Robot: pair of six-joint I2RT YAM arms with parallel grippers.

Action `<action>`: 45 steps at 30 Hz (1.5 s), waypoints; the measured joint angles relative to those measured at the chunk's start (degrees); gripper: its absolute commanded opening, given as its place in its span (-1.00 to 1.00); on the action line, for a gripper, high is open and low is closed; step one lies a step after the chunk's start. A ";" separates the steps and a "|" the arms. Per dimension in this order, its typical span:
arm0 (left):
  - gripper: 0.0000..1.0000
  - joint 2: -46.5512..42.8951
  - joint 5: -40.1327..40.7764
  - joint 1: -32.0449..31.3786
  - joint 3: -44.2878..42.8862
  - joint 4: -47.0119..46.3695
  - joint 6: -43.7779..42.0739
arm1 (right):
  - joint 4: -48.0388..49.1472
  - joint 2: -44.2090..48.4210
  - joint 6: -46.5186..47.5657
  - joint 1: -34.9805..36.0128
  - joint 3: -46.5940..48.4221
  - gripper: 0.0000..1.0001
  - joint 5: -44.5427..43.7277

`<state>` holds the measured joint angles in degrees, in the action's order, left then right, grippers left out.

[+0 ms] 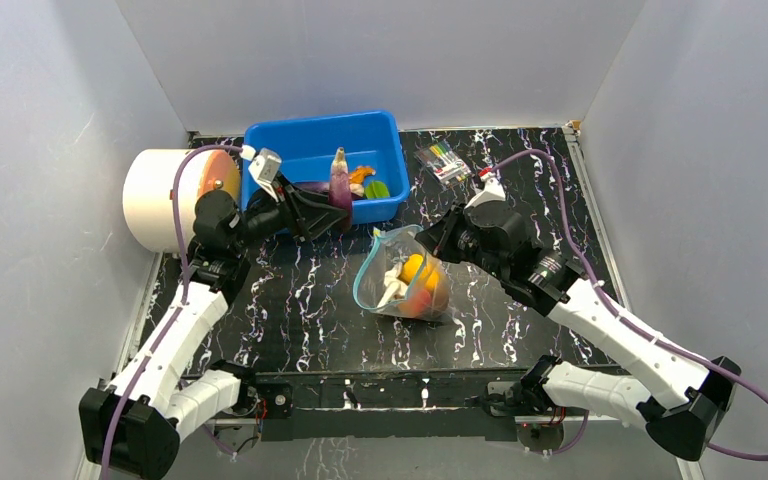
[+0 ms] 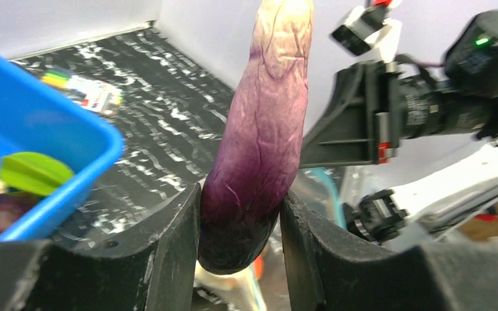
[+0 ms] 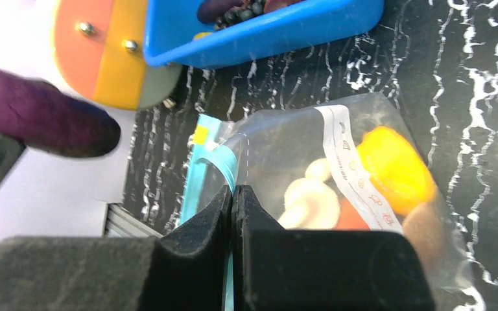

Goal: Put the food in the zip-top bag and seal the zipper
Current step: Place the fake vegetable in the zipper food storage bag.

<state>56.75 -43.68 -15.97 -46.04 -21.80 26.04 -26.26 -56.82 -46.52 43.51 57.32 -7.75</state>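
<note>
The bag's opening [image 1: 375, 268] is open toward the purple eggplant, so my left gripper goes on moving toward the opening before it lets go of the eggplant once the eggplant's lower end is inside the bag [image 1: 396, 282].
My left gripper [image 1: 335, 212] [image 2: 240, 214] is shut on a purple eggplant [image 2: 259, 142] [image 1: 340, 180] and holds it upright above the front rim of the blue bin, left of the bag's mouth. The clear zip-top bag [image 1: 405, 275] [image 3: 337, 162] lies in the middle of the table with its mouth held open. It holds a yellow piece [image 3: 392, 168], a white piece [image 3: 308, 201] and an orange piece. My right gripper [image 1: 430, 240] [image 3: 233, 194] is shut on the bag's edge at the teal zipper strip [image 3: 224, 162]. The eggplant's tip shows at the left of the right wrist view [image 3: 45, 120].
A blue bin [image 1: 325, 145] at the back holds more toy food, among them a green slice [image 2: 32, 173] and dark grapes [image 3: 237, 13]. A white drum with an orange and yellow face [image 1: 165, 195] stands at the left. A packet of markers [image 1: 444, 160] lies at the back right.
</note>
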 measured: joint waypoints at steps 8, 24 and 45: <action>-0.49 -2.40 -1.79 -2.40 6.71 -10.27 15.96 | 4.81 -1.36 -5.60 0.00 -0.13 -1.00 0.59; -0.45 -2.47 1.20 -9.55 15.50 -22.62 20.90 | 9.05 -0.96 -9.88 0.00 -1.70 -1.00 1.95; -0.19 -0.48 2.78 -15.19 19.69 -22.69 9.55 | 11.52 -2.73 -10.82 0.00 -2.80 -1.00 3.82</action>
<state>56.27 -40.91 -31.16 -26.35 -44.49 35.59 -14.74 -59.55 -57.34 43.51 54.52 -3.92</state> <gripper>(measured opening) 0.413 0.010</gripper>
